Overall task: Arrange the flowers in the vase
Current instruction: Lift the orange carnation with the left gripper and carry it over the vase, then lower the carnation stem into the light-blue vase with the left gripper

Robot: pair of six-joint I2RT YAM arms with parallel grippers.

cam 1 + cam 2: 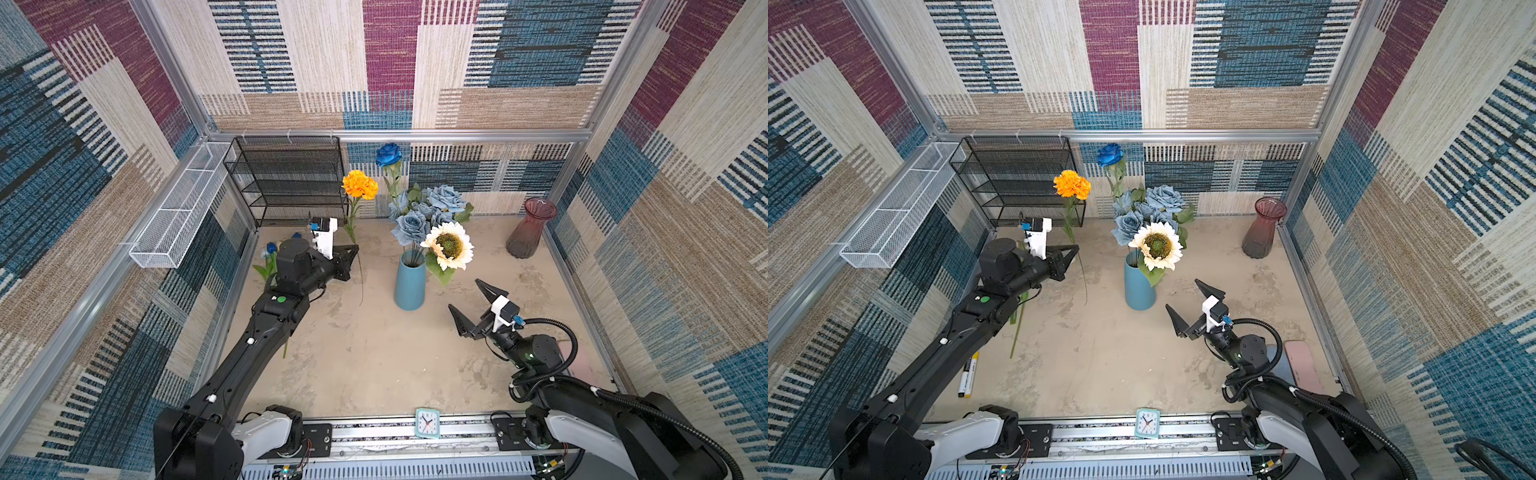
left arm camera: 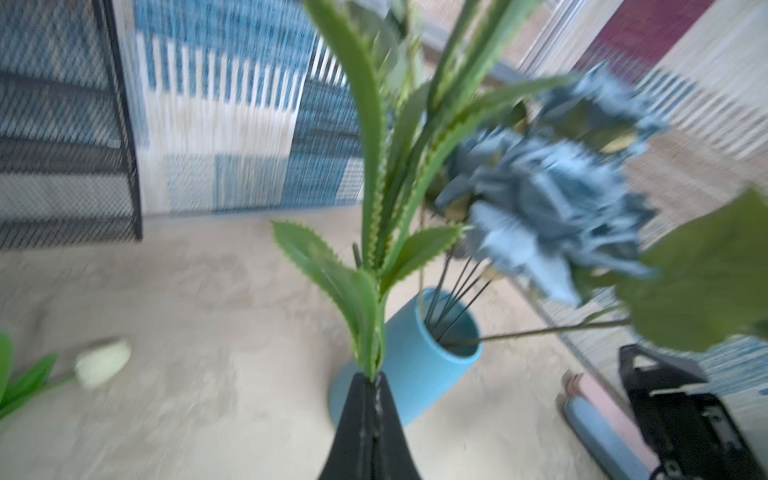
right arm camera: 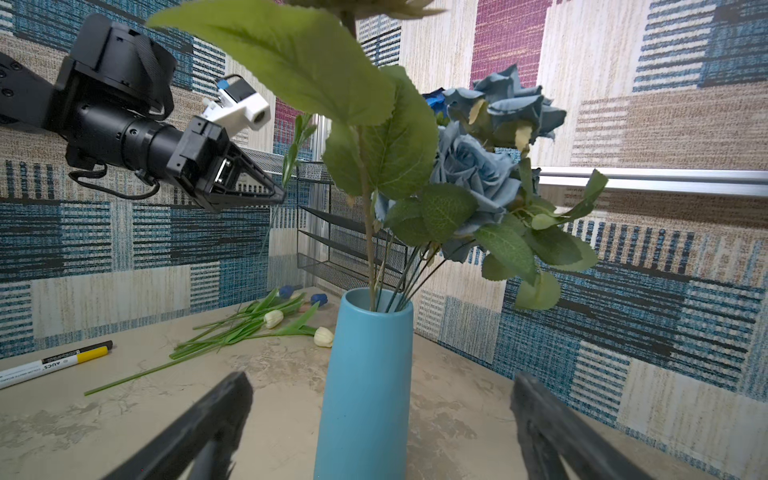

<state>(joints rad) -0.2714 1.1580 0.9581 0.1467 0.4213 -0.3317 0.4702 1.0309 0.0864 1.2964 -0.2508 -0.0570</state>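
Next, I raise the flower with my left gripper before I move the stem over the vase's opening (image 1: 412, 260), because the orange flower's stem end (image 1: 360, 302) hangs lower than the blue vase's rim.
A blue vase (image 1: 410, 282) (image 1: 1139, 282) stands mid-table and holds dusty-blue roses (image 1: 432, 208) and a cream sunflower (image 1: 449, 245); a deep-blue rose (image 1: 389, 154) rises behind them. My left gripper (image 1: 355, 249) (image 2: 374, 380) hangs left of the vase, shut on the green stem of an orange flower (image 1: 360, 183) (image 1: 1072, 183) that it holds upright. The stem's lower end hangs toward the table. My right gripper (image 1: 464, 294) (image 3: 382, 379) is open just right of the vase, its fingers apart on either side of the vase (image 3: 365, 386) in the right wrist view. Several tulips (image 3: 274, 318) (image 1: 268, 249) lie at the table's left.
A dark red glass vase (image 1: 530, 228) stands at the back right. A black mesh shelf (image 1: 291, 178) and a white wire basket (image 1: 183, 208) sit at the back left. A marker (image 1: 968, 374) lies under the left arm. A small clock (image 1: 427, 422) stands at the front rail.
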